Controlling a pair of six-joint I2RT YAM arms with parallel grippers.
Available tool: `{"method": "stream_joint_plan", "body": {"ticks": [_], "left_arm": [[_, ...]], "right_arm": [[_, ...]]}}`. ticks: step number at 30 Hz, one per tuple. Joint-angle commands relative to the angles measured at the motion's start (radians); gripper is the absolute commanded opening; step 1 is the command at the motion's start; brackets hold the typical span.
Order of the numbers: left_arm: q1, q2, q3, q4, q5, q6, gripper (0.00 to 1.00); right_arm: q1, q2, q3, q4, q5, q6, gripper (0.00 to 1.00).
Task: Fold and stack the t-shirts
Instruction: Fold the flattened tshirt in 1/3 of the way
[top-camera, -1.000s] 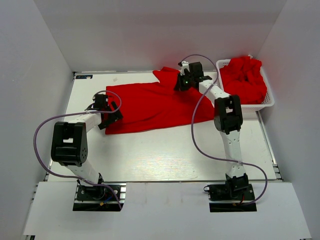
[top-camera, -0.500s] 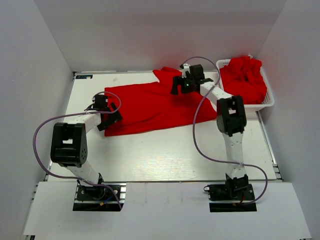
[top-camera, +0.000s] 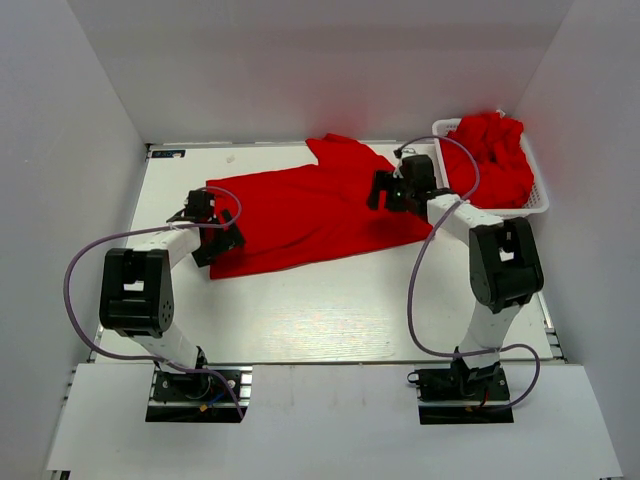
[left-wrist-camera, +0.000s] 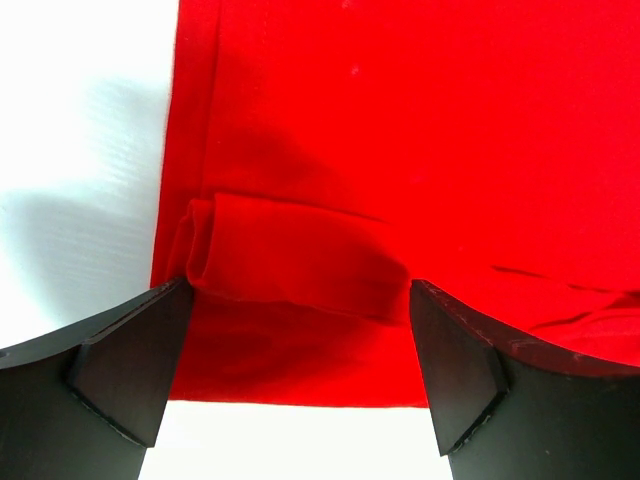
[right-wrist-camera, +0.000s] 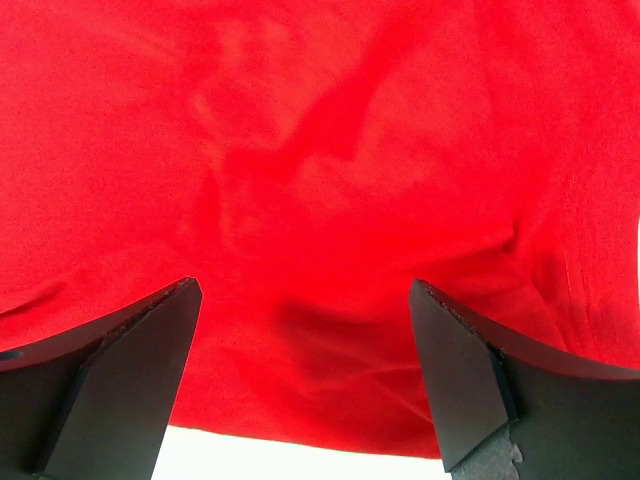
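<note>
A small rolled fold (left-wrist-camera: 295, 255) bunches up the red t-shirt near its hem. My left gripper should pinch the cloth (left-wrist-camera: 198, 240) by the t-shirt's side edge and pull it flat before folding.
One red t-shirt (top-camera: 310, 210) lies spread out across the back half of the white table (top-camera: 330, 310). More t-shirts (top-camera: 490, 160) are heaped in the white basket (top-camera: 503, 213) at the back right. My left gripper (top-camera: 222, 240) is open at the spread shirt's left edge. In the left wrist view a small rolled fold of cloth (left-wrist-camera: 290, 260) lies between its fingers (left-wrist-camera: 130, 370), near the hem. My right gripper (top-camera: 379, 190) is open low over the shirt's right part. In the right wrist view the red cloth (right-wrist-camera: 320, 200) fills the space between its fingers (right-wrist-camera: 470, 370), with the shirt's edge just below them.
White walls close in the table on the left, back and right. The basket stands against the right wall. Purple cables loop from both arms over the table. A bare white strip of table runs in front of the shirt.
My right gripper has opened and let go of the shirt, then moved right and toward the near side over it. The right arm swung to the right. The left gripper hardly moved.
</note>
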Motion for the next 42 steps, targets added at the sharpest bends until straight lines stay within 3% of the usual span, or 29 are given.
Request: {"method": "stream_joint_plan", "body": {"ticks": [1,17,19,20,26,27,29,30,42], "left_arm": [[0.005,-0.067,-0.013,-0.026,0.052,-0.008,1.00],[0.016,-0.058,0.042,-0.014,0.045,-0.004,0.97],[0.016,-0.038,0.042,0.006,0.045,-0.004,0.90],[0.016,-0.038,0.042,0.006,0.045,-0.004,0.78],[0.016,-0.020,0.033,0.025,0.045,-0.014,0.41],[0.016,-0.020,0.042,0.015,0.035,-0.014,0.28],[0.016,-0.020,0.042,0.015,0.035,-0.014,0.15],[0.016,-0.020,0.042,0.015,0.035,-0.014,0.00],[0.025,0.013,0.088,-0.026,-0.040,-0.166,0.00]], "right_arm": [[-0.014,0.031,-0.006,0.026,0.025,0.044,0.90],[-0.074,0.133,-0.017,-0.028,-0.062,0.099,0.90],[-0.077,0.133,-0.020,-0.033,-0.064,0.099,0.90],[-0.081,0.134,-0.021,-0.034,-0.068,0.099,0.90],[-0.092,0.145,-0.014,-0.048,-0.084,0.102,0.90],[-0.092,0.145,-0.015,-0.049,-0.088,0.101,0.90],[-0.098,0.145,-0.015,-0.048,-0.090,0.099,0.90],[-0.097,0.143,-0.018,-0.046,-0.090,0.096,0.90],[-0.106,0.162,-0.011,-0.095,-0.055,0.101,0.90]]}}
